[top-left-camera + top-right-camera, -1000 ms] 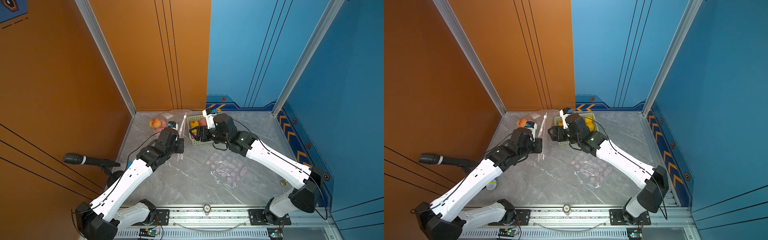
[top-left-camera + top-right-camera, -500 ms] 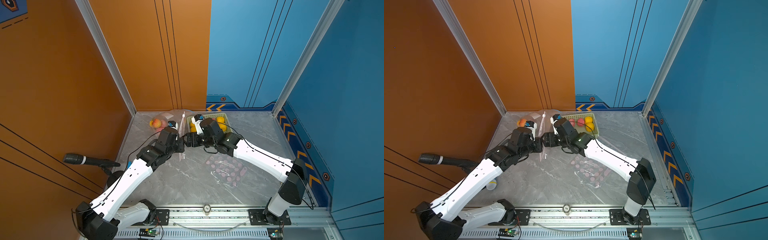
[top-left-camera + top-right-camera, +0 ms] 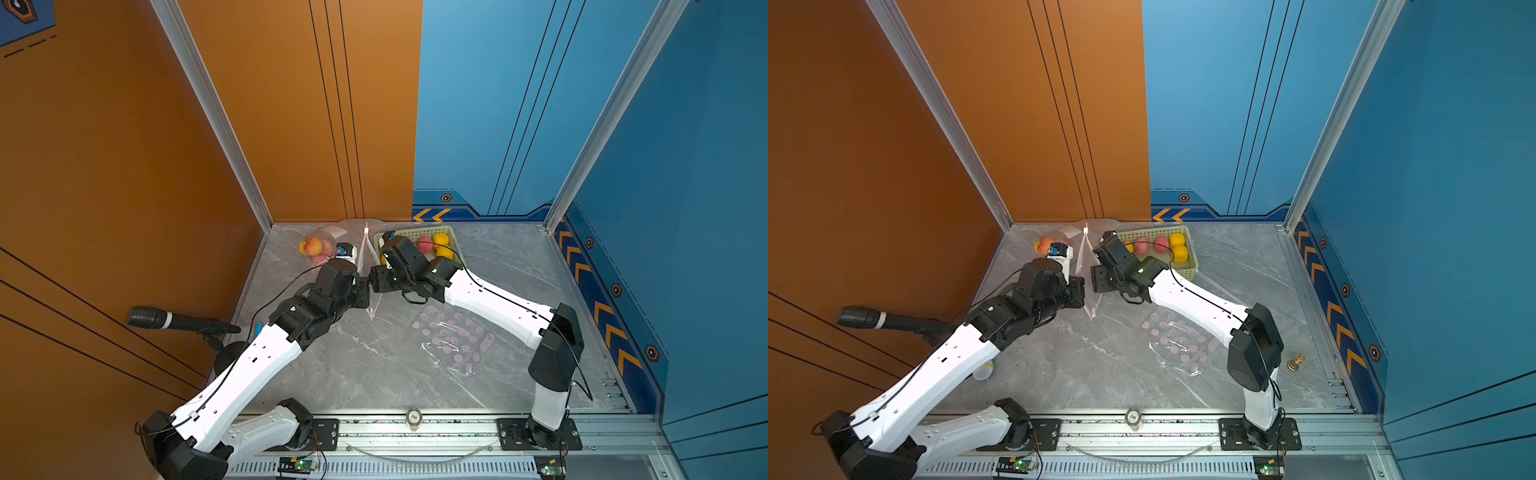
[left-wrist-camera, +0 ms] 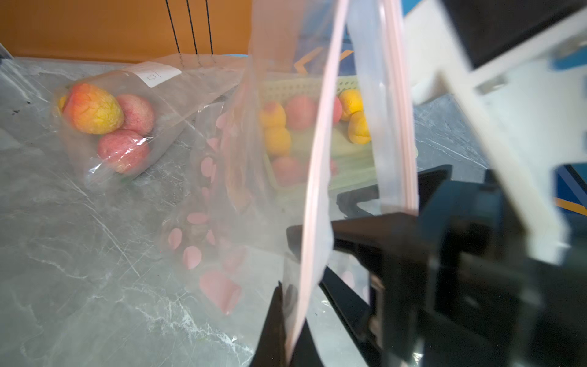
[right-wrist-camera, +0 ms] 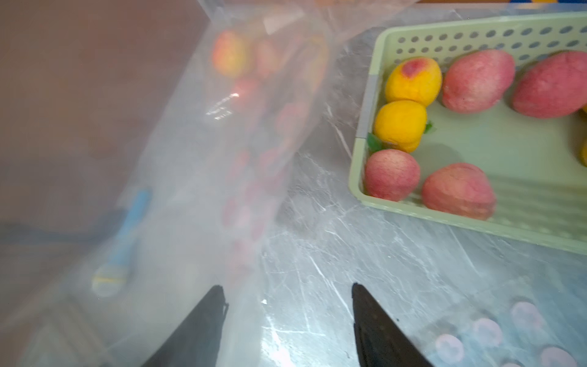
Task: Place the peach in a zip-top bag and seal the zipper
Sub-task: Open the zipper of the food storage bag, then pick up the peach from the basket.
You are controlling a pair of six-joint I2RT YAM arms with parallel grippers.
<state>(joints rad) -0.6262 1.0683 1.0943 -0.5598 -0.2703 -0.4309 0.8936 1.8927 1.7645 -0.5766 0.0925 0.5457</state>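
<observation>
I should pull the bag clear with my left gripper before my right gripper gets a peach, because my right gripper's open fingers are in the bag's parted lips.
A clear zip-top bag with pink dots and a pink zipper strip hangs upright mid-table. Its two lips stand apart. My left gripper is shut on one lip's zipper strip. My right gripper is open right against the bag from the other side. One finger shows through the film. Several peaches lie in the green basket behind the right arm. I see no peach in the held bag.
A second clear bag holding peaches lies at the back left corner. A flat dotted bag lies under the right arm. A microphone pokes in from the left wall. A small brass piece stands near the right edge.
My right arm has swung left from over the basket to the held bag, its jaws a little narrower. The left arm has kept still, holding the bag.
</observation>
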